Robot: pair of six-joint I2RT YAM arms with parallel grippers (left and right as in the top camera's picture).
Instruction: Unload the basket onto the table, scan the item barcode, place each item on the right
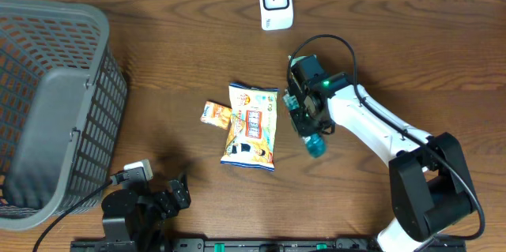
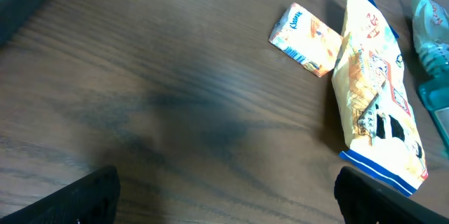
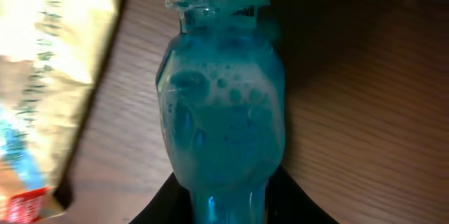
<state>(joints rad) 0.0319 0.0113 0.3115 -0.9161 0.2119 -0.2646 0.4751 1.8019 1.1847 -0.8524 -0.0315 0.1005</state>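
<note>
My right gripper's fingers cover the bottle's labelled middle, so next my right gripper opens and takes the bottle by its base end before scanning.
The item in hand is a clear bottle of blue liquid with foam near its white-labelled upper part. My right gripper is shut on its middle, one black finger on each side. In the overhead view the right gripper holds the bottle just right of the snack bag. No barcode shows on it. The white scanner stands at the table's far edge. My left gripper rests open at the near left, with only bare wood between its fingers.
A yellow and white snack bag lies mid-table with a small orange tissue pack at its left; the left wrist view shows both, the bag and the pack. A grey mesh basket fills the left side.
</note>
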